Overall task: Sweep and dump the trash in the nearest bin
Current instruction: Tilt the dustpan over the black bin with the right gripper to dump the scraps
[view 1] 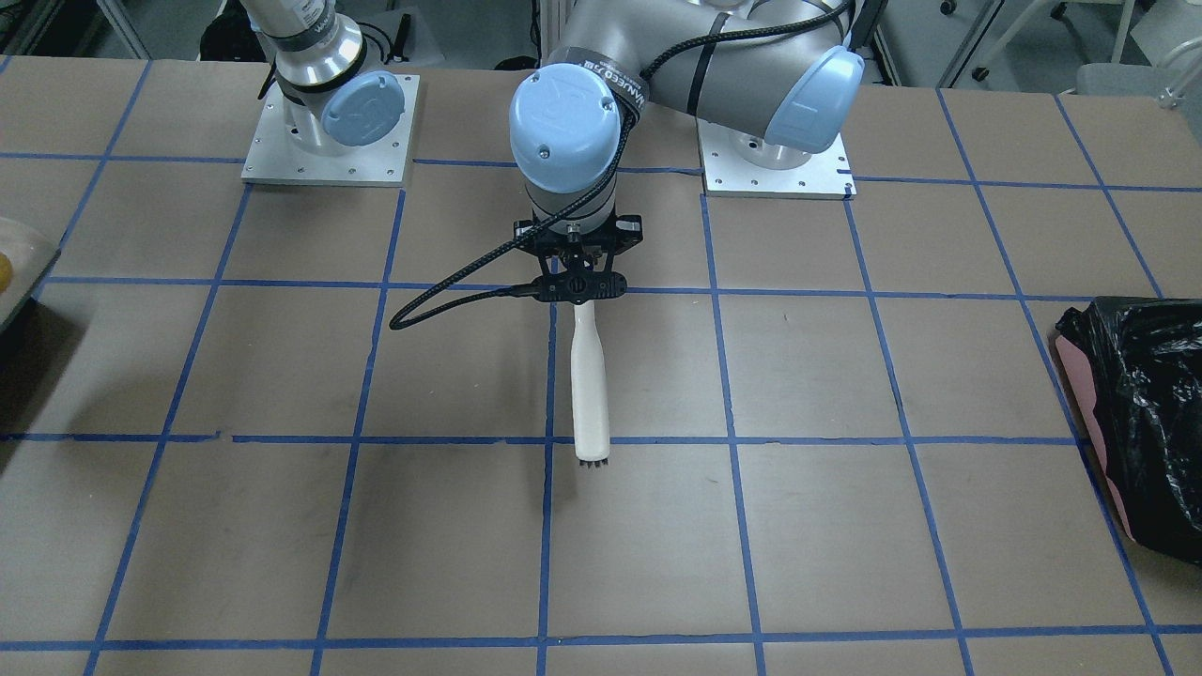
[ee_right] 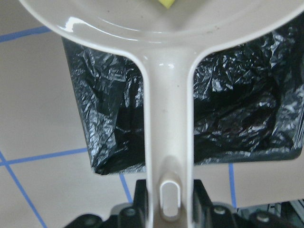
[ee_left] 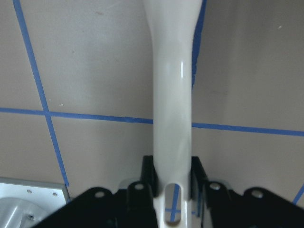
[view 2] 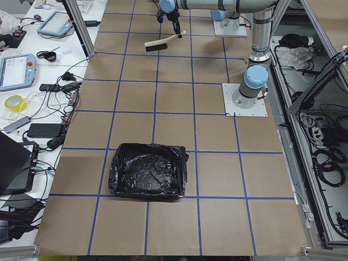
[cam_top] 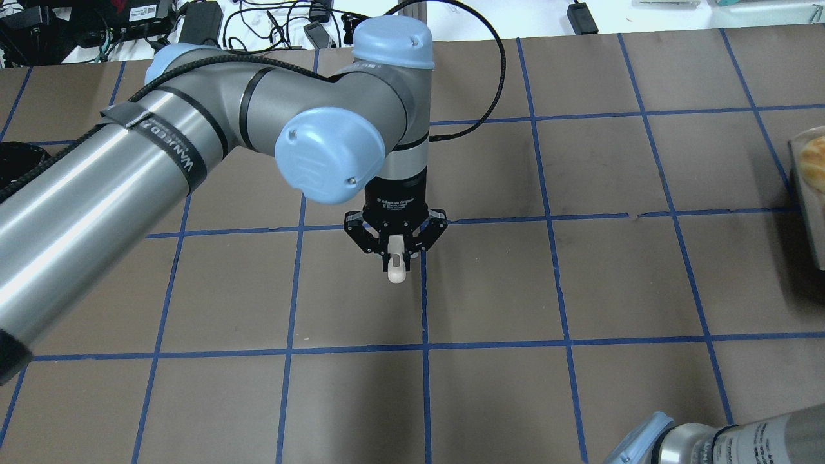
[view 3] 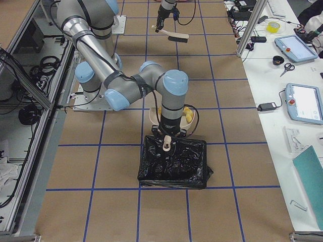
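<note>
The dustpan's front edge [view 1: 51, 266] sticks out past the dark bin, so next I pull the dustpan back over the bin with my right gripper before tipping the scraps out.
My right gripper [ee_right: 169, 199] is shut on the handle of a white dustpan [ee_right: 168, 118]. It holds the dustpan over a dark bin draped in crinkled black plastic [ee_right: 247, 114], which also shows in the exterior right view [view 3: 174, 166]. A yellow-green wedge [ee_right: 166, 3] lies in the pan. A pale golden croissant [cam_top: 813, 158] shows at the overhead view's right edge. The brown roll is hidden. My left gripper [cam_top: 396, 250] is shut on a white brush [view 1: 590, 385], held tilted over the table's middle, bristles [view 1: 593, 460] toward the operators' side.
A pink bin lined with a black bag [view 1: 1141, 404] stands at the table's end on my left, also in the exterior left view [view 2: 148, 176]. Blue tape grids the brown table [view 1: 282, 526]. Two arm base plates [view 1: 329, 141] sit at the robot's side.
</note>
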You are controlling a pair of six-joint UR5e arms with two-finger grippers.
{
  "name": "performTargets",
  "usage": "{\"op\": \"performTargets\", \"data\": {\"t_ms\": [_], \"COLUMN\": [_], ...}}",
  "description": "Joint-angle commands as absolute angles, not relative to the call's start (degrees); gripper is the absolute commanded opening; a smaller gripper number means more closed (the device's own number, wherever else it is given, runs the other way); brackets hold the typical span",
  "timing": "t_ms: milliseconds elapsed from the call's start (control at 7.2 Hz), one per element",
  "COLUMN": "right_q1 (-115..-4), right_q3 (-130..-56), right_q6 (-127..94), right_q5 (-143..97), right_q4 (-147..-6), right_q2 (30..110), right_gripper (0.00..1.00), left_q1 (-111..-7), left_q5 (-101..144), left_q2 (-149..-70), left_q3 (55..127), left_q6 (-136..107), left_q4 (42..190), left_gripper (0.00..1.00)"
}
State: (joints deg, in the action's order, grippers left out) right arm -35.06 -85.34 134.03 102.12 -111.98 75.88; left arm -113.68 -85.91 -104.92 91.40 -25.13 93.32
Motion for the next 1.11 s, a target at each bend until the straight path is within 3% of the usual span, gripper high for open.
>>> {"op": "performTargets", "data": {"t_ms": [0, 556, 972], "right_q1": [-27.5, -24.2, -30.2], "right_q3": [-81.8, -67.2, -67.4], "right_q6": [135.9, 139.8, 138.0], "right_q5": [101.3, 107.5, 121.0], "right_q4": [-112.1, -112.8, -118.8], "right_q2": [73.8, 62.3, 62.5], "right_gripper": [0.00, 0.00, 0.00], "left_q1": [-114.1, -119.5, -119.6], "left_q5": [-82.1, -80.9, -82.2], "left_q2": [-100.0, -96.3, -96.5], "left_q3": [99.5, 105.7, 112.9], "left_q6": [-25.4, -24.9, -20.0], "left_q4": [89.6, 81.1, 70.9], "left_gripper": [0.00, 0.00, 0.00]}}
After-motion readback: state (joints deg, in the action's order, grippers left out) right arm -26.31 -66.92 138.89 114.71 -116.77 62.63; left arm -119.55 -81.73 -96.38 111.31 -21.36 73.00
